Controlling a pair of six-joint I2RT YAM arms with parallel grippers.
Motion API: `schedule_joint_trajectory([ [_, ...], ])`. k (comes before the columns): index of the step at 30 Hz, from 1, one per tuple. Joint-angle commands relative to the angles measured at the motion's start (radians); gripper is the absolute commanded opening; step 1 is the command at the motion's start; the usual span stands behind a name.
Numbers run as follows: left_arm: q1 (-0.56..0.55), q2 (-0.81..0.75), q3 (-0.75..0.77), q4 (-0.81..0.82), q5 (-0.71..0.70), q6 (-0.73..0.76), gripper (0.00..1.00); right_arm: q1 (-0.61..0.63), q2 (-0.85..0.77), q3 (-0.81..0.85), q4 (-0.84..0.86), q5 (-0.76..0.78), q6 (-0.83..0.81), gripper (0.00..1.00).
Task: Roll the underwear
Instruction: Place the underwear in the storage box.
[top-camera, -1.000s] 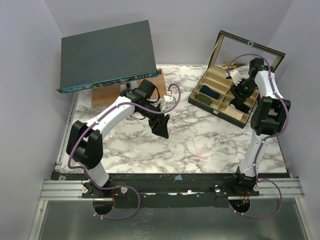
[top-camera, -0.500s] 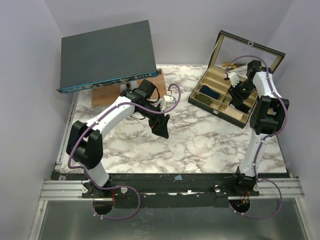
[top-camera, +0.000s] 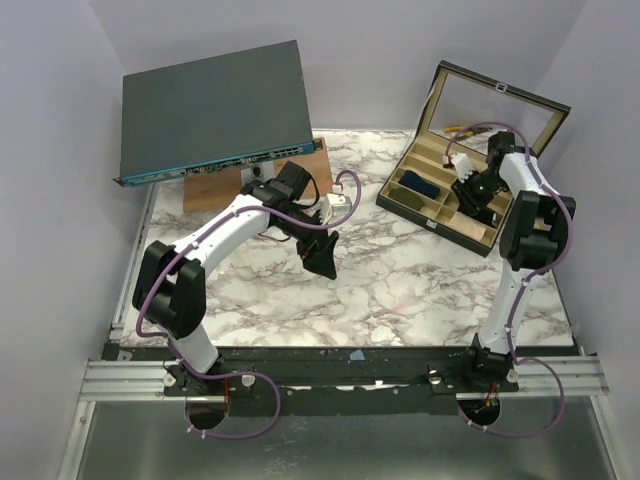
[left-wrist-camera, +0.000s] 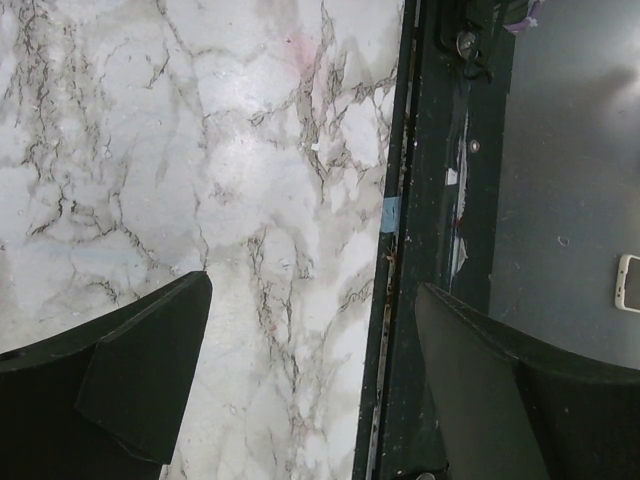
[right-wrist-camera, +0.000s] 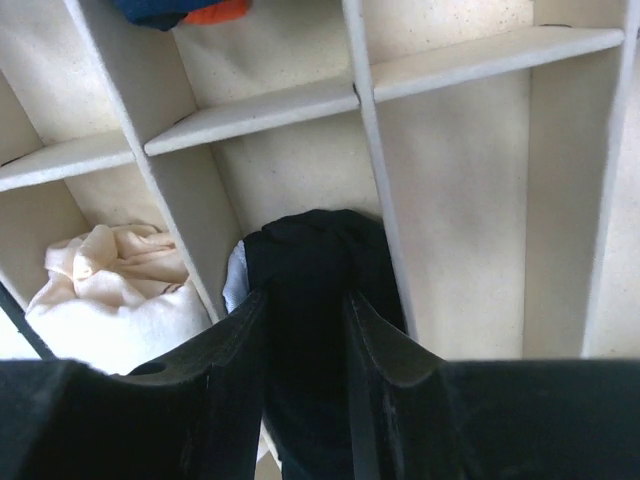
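My right gripper is to open and move along the underwear roll, because the underwear roll's outer end (top-camera: 489, 216) sits high by the box's rim. It should then tuck that end (right-wrist-camera: 312, 458) down inside.
The underwear (right-wrist-camera: 315, 250) is a rolled black bundle with a bit of white trim at its left side. It sits in a compartment of the divided beige box (right-wrist-camera: 370, 130). My right gripper (right-wrist-camera: 305, 300) is shut on it, one finger on each side. In the top view my right gripper (top-camera: 470, 192) reaches down into the box (top-camera: 440, 215) and hides the underwear. My left gripper (top-camera: 322, 262) hangs open and empty above the marble table; in the left wrist view its jaws (left-wrist-camera: 312, 285) stand wide apart.
A cream fabric roll (right-wrist-camera: 110, 290) fills the compartment to the left. A dark blue roll (top-camera: 420, 187) lies in another compartment. The box lid (top-camera: 495, 105) stands open behind. A network switch (top-camera: 215, 110) rests on a wooden block (top-camera: 215, 187). The table's black front rail (left-wrist-camera: 400, 250) is near.
My right wrist has shifted left and lower into the box with the underwear. The left arm has barely moved.
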Motion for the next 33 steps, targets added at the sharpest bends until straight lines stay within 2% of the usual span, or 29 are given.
schedule_joint_trajectory([
  [1, 0.006, -0.036, -0.015, 0.01, 0.025, 0.012, 0.89, 0.013, -0.037, -0.162, 0.112, 0.015, 0.028, 0.35],
  [5, 0.007, -0.039, -0.016, 0.009, 0.025, 0.013, 0.89, 0.012, -0.059, -0.276, 0.206, 0.048, 0.021, 0.34],
  [9, 0.007, -0.047, -0.021, 0.007, 0.021, 0.011, 0.89, 0.012, -0.062, -0.293, 0.215, 0.068, 0.017, 0.34],
  [15, 0.011, -0.055, -0.035, 0.012, 0.02, 0.012, 0.89, 0.011, -0.111, -0.212, 0.171, 0.03, 0.045, 0.52],
  [25, 0.013, -0.068, -0.05, 0.019, 0.022, 0.016, 0.89, 0.0, -0.111, -0.015, 0.015, 0.013, 0.062, 0.53],
  [33, 0.017, -0.067, -0.04, 0.017, 0.03, 0.021, 0.89, -0.048, -0.146, -0.05, -0.019, 0.041, 0.033, 0.52],
])
